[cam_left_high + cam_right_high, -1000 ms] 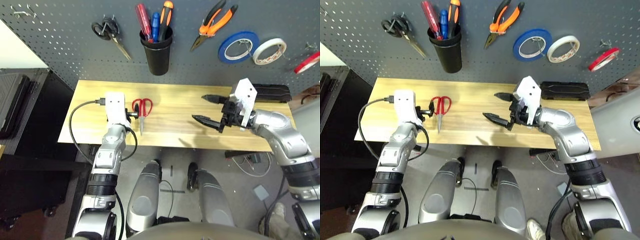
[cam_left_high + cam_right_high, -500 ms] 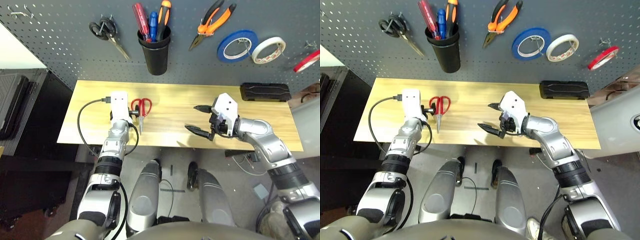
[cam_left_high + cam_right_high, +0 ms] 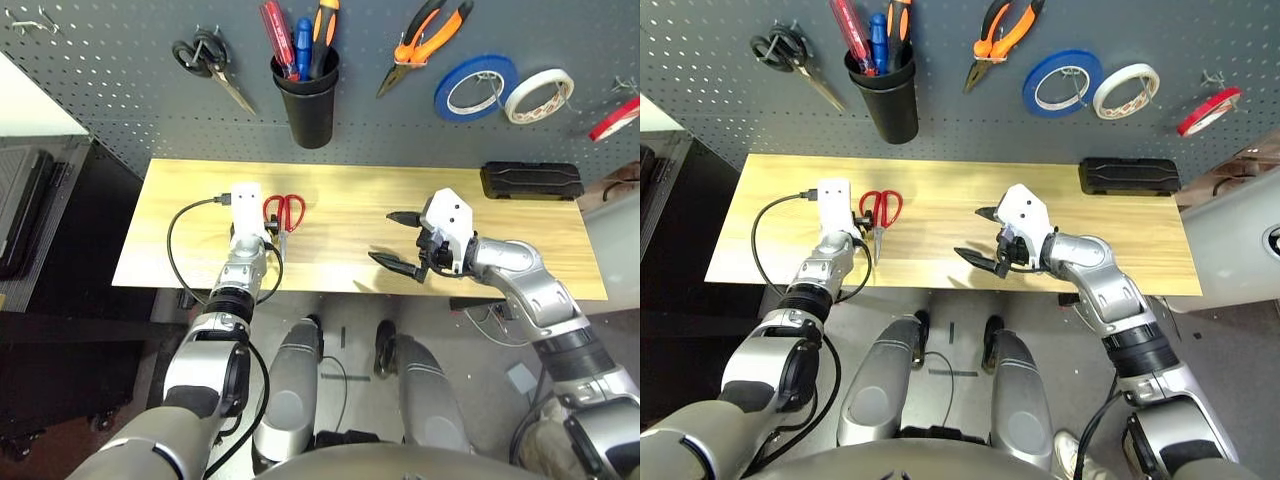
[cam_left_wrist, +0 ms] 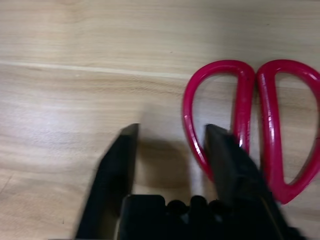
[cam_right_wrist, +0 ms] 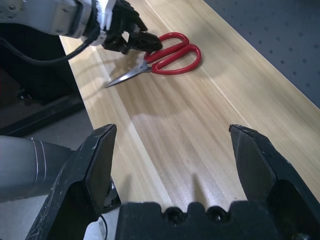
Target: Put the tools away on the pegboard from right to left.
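Note:
My gripper will lift the red-handled scissors [image 3: 285, 213] by one loop, and they will stay shut, because the scissors' handle loops lie close [image 4: 255, 82] beside each other.
The red-handled scissors [image 3: 283, 214] lie flat on the wooden table [image 3: 340, 275], blades pointing at the front edge. My left gripper [image 4: 172, 132] is open and low at their handles [image 4: 252, 115]; one finger [image 4: 220, 145] is over the opening of the nearer loop, with the loop's outer rim between the fingers. My right gripper [image 3: 400, 240] hovers wide open and empty over the table's middle. On the pegboard [image 3: 120, 90] hang the red tape ring [image 3: 612, 118] at far right and the orange-and-black pliers [image 3: 430, 40]. The red-handled screwdriver [image 3: 278, 25] stands in the black cup [image 3: 305, 95].
Blue tape [image 3: 475, 88] and white tape [image 3: 538, 95] hang between the pliers and the red ring. Black-handled scissors [image 3: 205, 60] hang left of the cup. A black box [image 3: 531, 182] lies at the table's back right. A cable [image 3: 180, 250] loops from my left wrist.
My right gripper came down and back toward the table's front, then held. My left gripper edged closer to the scissors' handles. The head view tilted slightly.

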